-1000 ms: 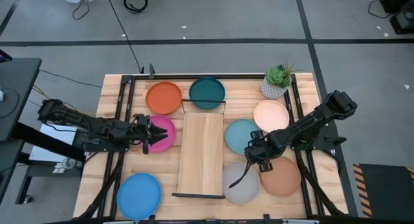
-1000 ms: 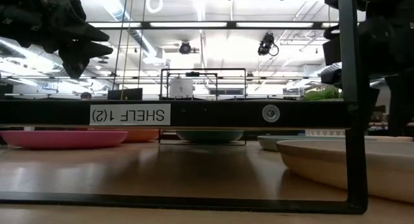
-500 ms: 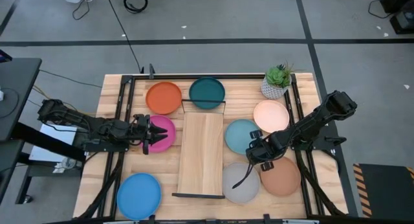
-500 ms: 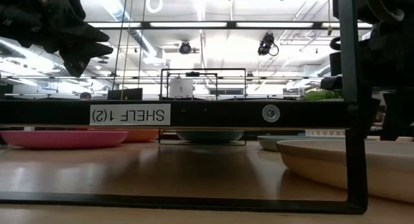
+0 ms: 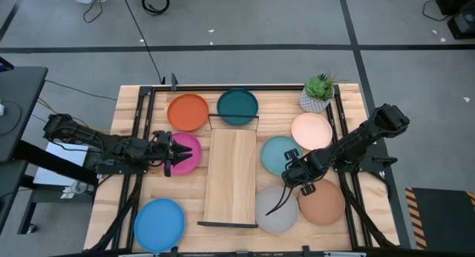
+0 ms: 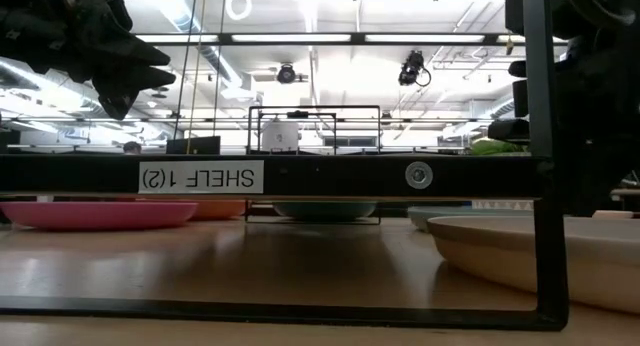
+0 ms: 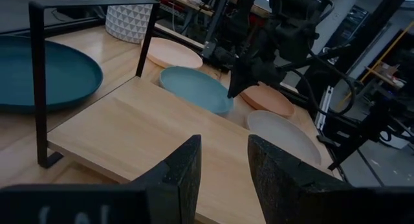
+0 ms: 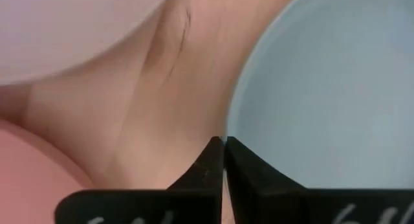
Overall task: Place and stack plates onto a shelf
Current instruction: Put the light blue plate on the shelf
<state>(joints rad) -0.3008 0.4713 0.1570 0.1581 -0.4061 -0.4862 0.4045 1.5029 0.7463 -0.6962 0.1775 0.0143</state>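
Observation:
The robot's right gripper is pinching the pale aqua plate's rim (image 8: 233, 117) next to the clear shelf board, so it should go on carrying the plate until the plate rests on the board's far half (image 5: 232, 147).
The pale aqua plate (image 5: 274, 154) is just being lifted off the table, right of the light-wood shelf (image 5: 231, 175). My right gripper (image 5: 292, 175) points down at its near-right rim and is shut there; the left wrist view shows it (image 7: 231, 93) at that rim too. My left gripper (image 5: 169, 153) hovers level over the magenta plate (image 5: 190, 151), left of the shelf, open and empty, its fingers (image 7: 187, 169) aimed across the shelf. Nothing lies on the shelf board. My right gripper pinches the pale aqua plate's rim (image 8: 228, 123) between its two fingertips, at the plate's near-right edge. The fingers come from above, pointing steeply down. The plate is starting to rise off the table.
Orange (image 5: 187, 112) and dark teal (image 5: 237, 106) plates lie at the far side, and a peach plate (image 5: 310, 131) sits by a potted plant (image 5: 318, 93). Grey (image 5: 273, 209) and terracotta (image 5: 323, 201) plates lie near my right gripper. A bright blue plate (image 5: 159, 223) lies near left.
My right gripper has shut at the near-right rim of the pale aqua plate, shifting slightly toward it. The plate has shifted slightly to the right and risen a little.

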